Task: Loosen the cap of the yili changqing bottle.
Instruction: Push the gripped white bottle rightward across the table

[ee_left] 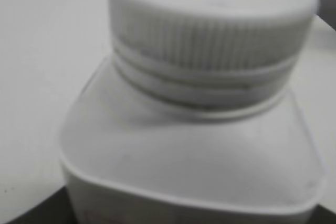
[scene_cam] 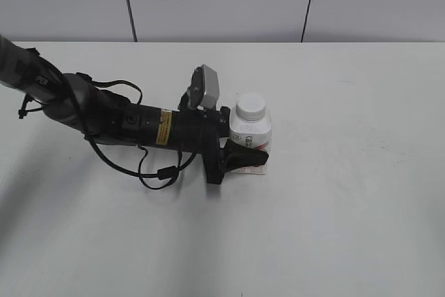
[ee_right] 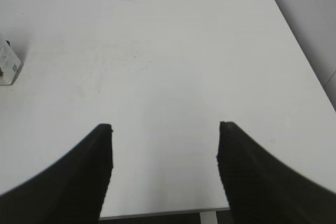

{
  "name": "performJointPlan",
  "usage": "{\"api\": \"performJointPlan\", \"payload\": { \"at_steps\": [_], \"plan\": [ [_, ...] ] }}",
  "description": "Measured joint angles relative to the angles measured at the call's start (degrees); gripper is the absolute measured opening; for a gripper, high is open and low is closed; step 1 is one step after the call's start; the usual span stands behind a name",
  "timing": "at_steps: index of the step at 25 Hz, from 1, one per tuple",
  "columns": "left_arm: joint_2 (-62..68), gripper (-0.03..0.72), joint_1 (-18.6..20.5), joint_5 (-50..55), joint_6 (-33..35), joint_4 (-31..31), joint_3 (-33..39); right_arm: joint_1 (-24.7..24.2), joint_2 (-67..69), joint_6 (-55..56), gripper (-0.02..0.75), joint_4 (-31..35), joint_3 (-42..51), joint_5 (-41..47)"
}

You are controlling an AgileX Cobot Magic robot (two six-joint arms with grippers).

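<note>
The white cap (scene_cam: 251,104) should twist loose and come off in one piece when the robot turns it, because its round, straight side (scene_cam: 251,114) rises from the top of the bottle.
The yili changqing bottle (scene_cam: 252,134) stands upright in the middle of the table, white with a pink-red label low on its front. Its white ribbed cap (scene_cam: 250,107) sits on the neck. My left gripper (scene_cam: 243,142) reaches in from the left and is shut on the bottle's body, one dark finger across its front. In the left wrist view the cap (ee_left: 210,24) and the bottle's shoulder (ee_left: 194,150) fill the frame, blurred, and the fingers show dark at both bottom corners. My right gripper (ee_right: 165,129) is open and empty over bare table, out of the exterior view.
The white table (scene_cam: 348,206) carries nothing else in the exterior view. A grey wall stands behind it. In the right wrist view a small white object (ee_right: 8,64) is cut off at the left edge, and the table's edge (ee_right: 157,214) runs below the fingers.
</note>
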Motion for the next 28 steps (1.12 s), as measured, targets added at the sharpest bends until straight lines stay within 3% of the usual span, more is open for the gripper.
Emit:
{"api": "performJointPlan", "payload": {
  "at_steps": [28],
  "plan": [
    [0.1,0.400,0.0,1.9,0.0,0.4,0.0,0.0,0.0,0.0,0.501,0.0,0.0,0.0]
  ]
}}
